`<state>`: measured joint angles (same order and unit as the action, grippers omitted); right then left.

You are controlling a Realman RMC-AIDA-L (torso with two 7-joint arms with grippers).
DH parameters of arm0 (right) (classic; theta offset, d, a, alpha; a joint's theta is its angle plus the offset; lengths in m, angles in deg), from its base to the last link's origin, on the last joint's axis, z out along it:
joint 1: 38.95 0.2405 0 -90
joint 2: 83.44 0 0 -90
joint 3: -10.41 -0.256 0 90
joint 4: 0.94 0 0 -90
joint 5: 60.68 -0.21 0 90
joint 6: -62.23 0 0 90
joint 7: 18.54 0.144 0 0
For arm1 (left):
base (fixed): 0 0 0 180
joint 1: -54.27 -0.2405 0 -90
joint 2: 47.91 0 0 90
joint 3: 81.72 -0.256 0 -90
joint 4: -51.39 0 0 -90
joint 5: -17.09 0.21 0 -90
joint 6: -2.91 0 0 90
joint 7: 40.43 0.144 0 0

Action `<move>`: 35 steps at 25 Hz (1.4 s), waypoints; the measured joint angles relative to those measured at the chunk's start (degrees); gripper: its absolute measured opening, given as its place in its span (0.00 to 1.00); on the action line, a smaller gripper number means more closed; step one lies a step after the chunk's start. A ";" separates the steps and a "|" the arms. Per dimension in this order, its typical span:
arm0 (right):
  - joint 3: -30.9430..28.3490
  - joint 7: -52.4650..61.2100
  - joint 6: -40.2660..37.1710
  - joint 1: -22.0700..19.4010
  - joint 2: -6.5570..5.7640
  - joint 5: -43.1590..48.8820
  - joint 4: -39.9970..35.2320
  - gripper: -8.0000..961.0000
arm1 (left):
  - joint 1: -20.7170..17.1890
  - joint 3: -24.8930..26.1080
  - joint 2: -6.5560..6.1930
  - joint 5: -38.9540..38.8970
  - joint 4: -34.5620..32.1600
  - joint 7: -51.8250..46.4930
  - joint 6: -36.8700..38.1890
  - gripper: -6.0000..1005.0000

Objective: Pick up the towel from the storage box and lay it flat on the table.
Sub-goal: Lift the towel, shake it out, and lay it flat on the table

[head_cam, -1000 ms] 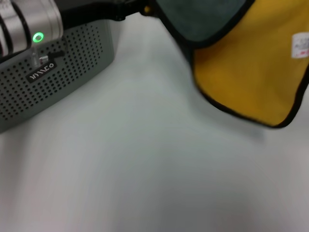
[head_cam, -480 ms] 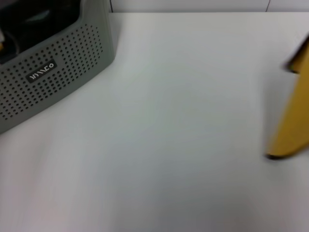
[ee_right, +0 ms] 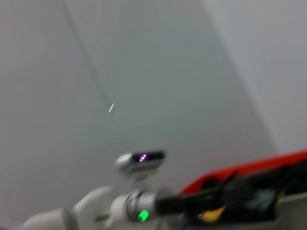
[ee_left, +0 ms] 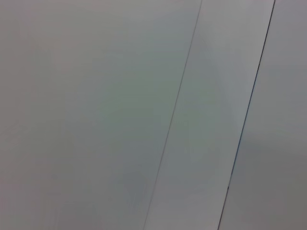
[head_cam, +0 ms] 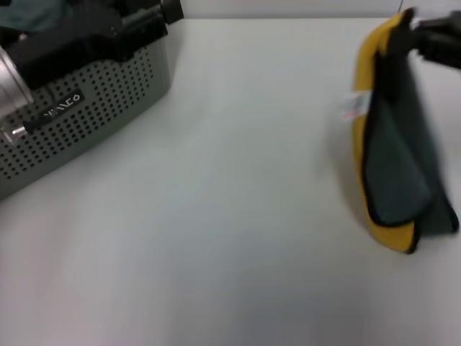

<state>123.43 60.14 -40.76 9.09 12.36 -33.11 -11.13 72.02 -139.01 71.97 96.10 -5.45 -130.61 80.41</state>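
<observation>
The yellow towel point(head_cam: 395, 162) is hanging folded, far away from my left gripper. My right gripper should bring the towel over so that my left gripper can take the towel's free edge.
The yellow towel point(head_cam: 371, 86) with black piping hangs folded at the right of the head view. Its grey reverse point(head_cam: 396, 166) faces me and its white label point(head_cam: 353, 107) sticks out to the left. My right gripper point(head_cam: 421, 32) is shut on the towel's top corner, and the lower edge reaches down close to the white table point(head_cam: 238, 216). The grey perforated storage box point(head_cam: 94, 115) stands at the far left. My left gripper point(head_cam: 137, 29) is above the box's far right corner. The left wrist view shows neither the towel nor the box; the right wrist view shows part of the box at the bottom right.
A teal-grey cloth point(head_cam: 29, 14) shows at the box's top left. The left wrist view shows only pale wall panels point(ee_left: 120, 110). The right wrist view shows a pale wall, my left arm point(ee_right: 141, 159) and a red part point(ee_right: 249, 170).
The towel hung spread high at the top right, swung off to the right edge, and now hangs folded lower at the right. My left arm has come back over the box.
</observation>
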 joint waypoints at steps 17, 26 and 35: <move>-52.72 29.39 -3.08 2.75 6.74 81.72 -59.54 0.04 | -1.04 0.23 0.00 -1.84 3.79 4.23 0.86 0.53; -57.16 20.96 -17.88 14.89 4.47 85.06 -63.71 0.05 | 0.62 -0.26 0.05 -1.84 7.49 7.04 1.42 0.53; -51.94 16.67 -20.34 23.28 2.70 83.37 -64.07 0.05 | 1.93 0.16 -0.75 -1.84 10.92 10.76 6.44 0.53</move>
<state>71.49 76.80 -61.10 32.37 15.06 50.26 -75.20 73.95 -138.85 71.22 94.26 5.47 -119.84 86.85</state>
